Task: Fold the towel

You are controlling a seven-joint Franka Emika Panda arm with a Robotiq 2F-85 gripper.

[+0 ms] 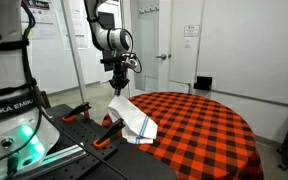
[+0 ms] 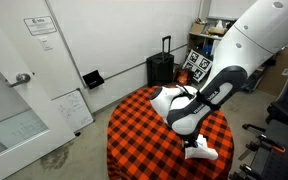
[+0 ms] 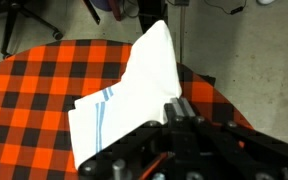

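Note:
The towel's raised corner (image 1: 119,100) is in my gripper, above the table. Next, I move the corner back over the towel's striped part (image 1: 144,128) and lower it there.
The towel (image 1: 135,120) is white with narrow blue stripes. It lies at the near edge of the round table with the red-and-black checked tablecloth (image 1: 204,130). One corner is lifted into a peak. My gripper (image 1: 119,88) is above that edge, shut on the raised corner. In the wrist view the towel (image 3: 132,80) hangs from my shut fingers (image 3: 174,108) down to the tablecloth (image 3: 34,80), stripes at its lower end. In an exterior view the arm hides most of the towel (image 2: 204,152); a white piece shows at the table (image 2: 139,130) edge.
The robot base (image 1: 9,100) and orange-handled clamps (image 1: 104,140) sit beside the table. A black suitcase (image 2: 160,68) and a small whiteboard (image 2: 72,108) stand by the wall. Chair legs (image 3: 24,20) show on the floor beyond the table.

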